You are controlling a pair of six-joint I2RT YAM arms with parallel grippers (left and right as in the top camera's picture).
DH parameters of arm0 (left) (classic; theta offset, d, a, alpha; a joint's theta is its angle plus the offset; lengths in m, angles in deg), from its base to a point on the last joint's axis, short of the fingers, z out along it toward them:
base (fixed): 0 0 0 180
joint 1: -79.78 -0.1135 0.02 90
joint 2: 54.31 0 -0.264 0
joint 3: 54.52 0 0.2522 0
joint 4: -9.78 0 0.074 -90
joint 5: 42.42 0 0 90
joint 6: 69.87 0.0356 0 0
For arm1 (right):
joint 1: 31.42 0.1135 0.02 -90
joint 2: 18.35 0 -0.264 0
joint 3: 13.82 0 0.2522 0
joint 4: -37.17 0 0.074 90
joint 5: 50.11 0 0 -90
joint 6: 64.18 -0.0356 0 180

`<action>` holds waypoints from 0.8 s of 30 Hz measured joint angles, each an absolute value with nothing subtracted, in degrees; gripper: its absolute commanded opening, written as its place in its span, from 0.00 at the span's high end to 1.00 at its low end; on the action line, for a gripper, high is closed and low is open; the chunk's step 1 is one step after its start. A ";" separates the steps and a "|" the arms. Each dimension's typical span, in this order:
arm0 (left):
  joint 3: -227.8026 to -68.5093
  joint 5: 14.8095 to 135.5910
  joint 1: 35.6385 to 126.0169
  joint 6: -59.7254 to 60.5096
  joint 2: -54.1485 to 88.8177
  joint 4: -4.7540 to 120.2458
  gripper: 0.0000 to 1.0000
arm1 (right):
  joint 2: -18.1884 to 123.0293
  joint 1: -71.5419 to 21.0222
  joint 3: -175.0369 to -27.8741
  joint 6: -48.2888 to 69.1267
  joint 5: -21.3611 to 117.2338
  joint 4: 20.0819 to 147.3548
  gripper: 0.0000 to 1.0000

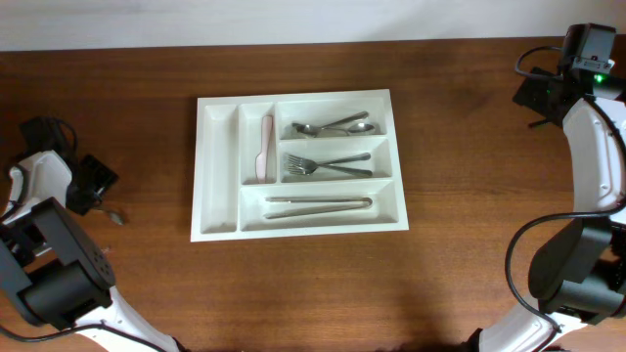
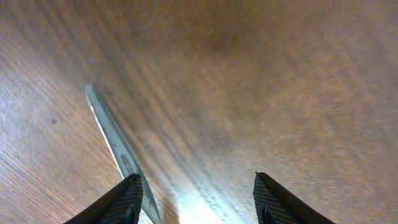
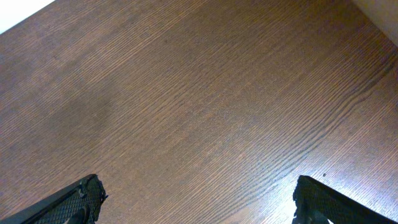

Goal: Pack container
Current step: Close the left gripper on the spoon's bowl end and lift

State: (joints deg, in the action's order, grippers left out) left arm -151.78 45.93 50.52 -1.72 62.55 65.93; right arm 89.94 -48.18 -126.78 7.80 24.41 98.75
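My left gripper has one finger beside the spoon's handle, which runs off the middle of the fingers, so it should move over the spoon's bowl and close there.
The white container lies in the middle of the table. It holds a pale knife, spoons, forks and a long metal utensil. Its leftmost narrow compartment is empty. A loose metal spoon lies on the table at the far left. My left gripper is open right over it. In the left wrist view the spoon's handle runs beside the left finger, and the open jaws hold nothing. My right gripper is open and empty at the far right, over bare wood in its wrist view.
The brown wooden table ends at a white wall along the back. Black cables lie by both arm bases at the far left and the far right.
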 measured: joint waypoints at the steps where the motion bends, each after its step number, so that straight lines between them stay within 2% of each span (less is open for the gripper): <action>1: -152.35 45.98 50.57 -1.54 62.55 66.15 0.41 | 89.94 -48.18 -126.78 7.84 24.41 98.75 0.01; 15: -156.86 45.17 50.61 -4.08 62.55 77.62 0.41 | 89.94 -48.18 -126.78 7.82 24.41 98.75 0.01; 24: -156.75 44.12 50.61 -6.74 62.55 80.16 0.41 | 89.94 -48.18 -126.78 7.84 24.41 98.75 0.01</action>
State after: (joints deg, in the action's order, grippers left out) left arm -156.75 44.12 50.61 -6.74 62.55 80.16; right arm 89.94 -48.18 -126.78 7.84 24.41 98.75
